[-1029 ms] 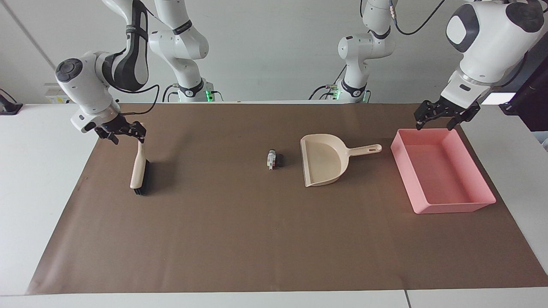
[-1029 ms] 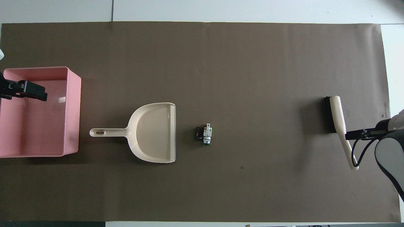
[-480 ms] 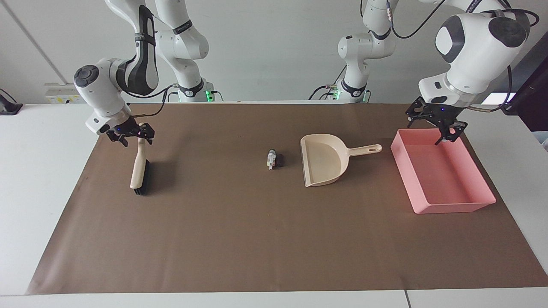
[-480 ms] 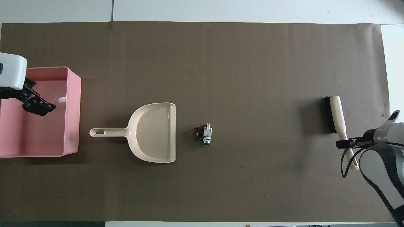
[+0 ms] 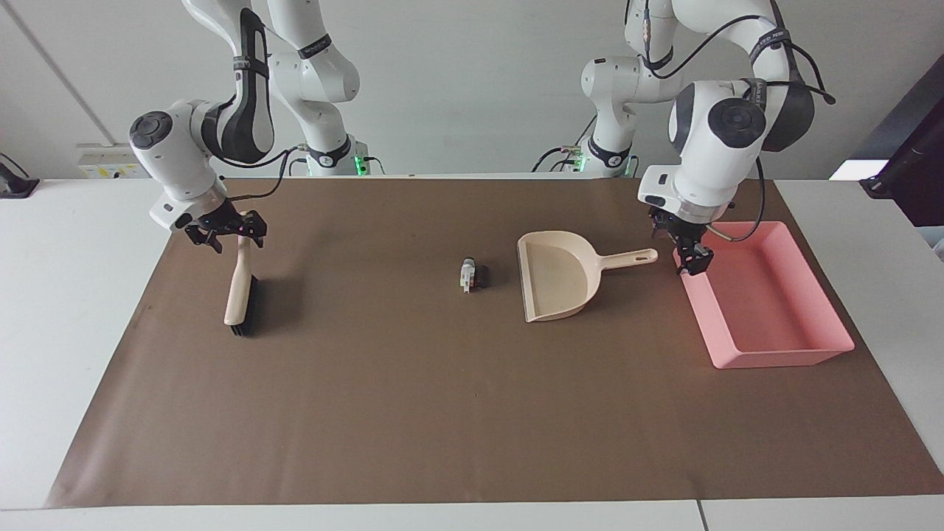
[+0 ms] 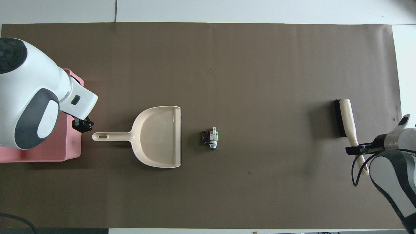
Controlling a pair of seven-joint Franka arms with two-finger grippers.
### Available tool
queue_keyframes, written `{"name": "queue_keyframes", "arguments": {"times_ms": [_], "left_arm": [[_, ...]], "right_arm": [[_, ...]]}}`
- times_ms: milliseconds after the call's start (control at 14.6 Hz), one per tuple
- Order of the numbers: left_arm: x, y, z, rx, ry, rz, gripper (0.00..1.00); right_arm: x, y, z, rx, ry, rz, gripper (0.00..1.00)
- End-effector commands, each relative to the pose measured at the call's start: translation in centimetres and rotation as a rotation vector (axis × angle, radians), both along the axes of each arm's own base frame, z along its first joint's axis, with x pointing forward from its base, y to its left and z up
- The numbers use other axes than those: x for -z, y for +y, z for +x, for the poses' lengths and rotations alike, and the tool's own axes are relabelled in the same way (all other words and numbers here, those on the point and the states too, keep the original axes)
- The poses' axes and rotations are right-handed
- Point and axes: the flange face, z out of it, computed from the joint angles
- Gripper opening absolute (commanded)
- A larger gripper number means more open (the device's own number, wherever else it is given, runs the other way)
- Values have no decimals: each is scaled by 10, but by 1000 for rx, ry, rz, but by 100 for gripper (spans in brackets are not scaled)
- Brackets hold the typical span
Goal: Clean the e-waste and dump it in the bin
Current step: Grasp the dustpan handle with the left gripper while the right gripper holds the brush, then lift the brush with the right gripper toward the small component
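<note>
The dustpan lies unheld with its opening (image 6: 180, 136) short of the e-waste. My left gripper should take hold of the dustpan's handle (image 6: 119, 136) and slide the dustpan closer before the brush sweeps.
The e-waste (image 5: 472, 274) (image 6: 210, 138) lies mid-mat: a white-grey piece with a green patch touching a black block. The pink bin (image 5: 782, 359) (image 6: 76, 143) stands at the left arm's end of the table. Between the two lies a beige dustpan (image 5: 557, 276) (image 6: 159, 136), its mouth toward the e-waste. My left gripper (image 5: 689, 257) (image 6: 83, 125) points down over the bin's wall by the dustpan's handle tip, holding nothing. My right gripper (image 5: 225, 232) (image 6: 356, 150) stands open astride the upper handle of a beige brush (image 5: 240, 295) (image 6: 343, 118).
A brown mat (image 5: 442, 413) covers the table. The brush rests bristles down at the right arm's end. The left arm's big white body hides much of the bin in the overhead view.
My left gripper has swung from over the bin to its wall beside the dustpan handle, turning as it went. My right gripper shifted slightly along the brush handle.
</note>
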Motion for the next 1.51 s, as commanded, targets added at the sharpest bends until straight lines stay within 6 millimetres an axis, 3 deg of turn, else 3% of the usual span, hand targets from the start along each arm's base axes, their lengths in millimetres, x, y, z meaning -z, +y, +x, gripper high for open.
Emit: {"name": "queue_keyframes", "arguments": {"times_ms": [0, 137, 480, 549, 618, 686, 892, 1029, 1167, 1304, 1441], "left_arm": [[34, -10, -24, 59, -16, 61, 94], [59, -22, -38, 84, -26, 108, 91], [96, -43, -69, 119, -32, 181, 86], [103, -44, -75, 119, -37, 187, 85], [107, -43, -77, 116, -40, 183, 85], [110, -48, -82, 126, -37, 186, 84], [116, -54, -92, 110, -36, 198, 81], [115, -62, -94, 107, -47, 198, 69], [113, -62, -92, 114, -60, 214, 53], [111, -62, -91, 116, -69, 220, 44], [105, -64, -87, 112, -75, 220, 33]], "right_arm": [[-3, -1, -8, -17, -22, 8, 84], [-1, 0, -9, -17, -17, 9, 76], [-1, 1, -10, -16, -13, 10, 53], [-1, 2, -10, -14, -11, 10, 41], [0, 3, -10, 1, -5, 11, 14], [0, 5, -10, 31, -2, 10, 0], [-3, 15, -7, 41, 26, 14, 0], [-18, 13, 1, 46, 43, 16, 0], [-46, 17, 14, 94, 40, 8, 0], [-78, 40, 31, 127, 32, -3, 0], [-110, 80, 44, 181, 52, -15, 0]]}}
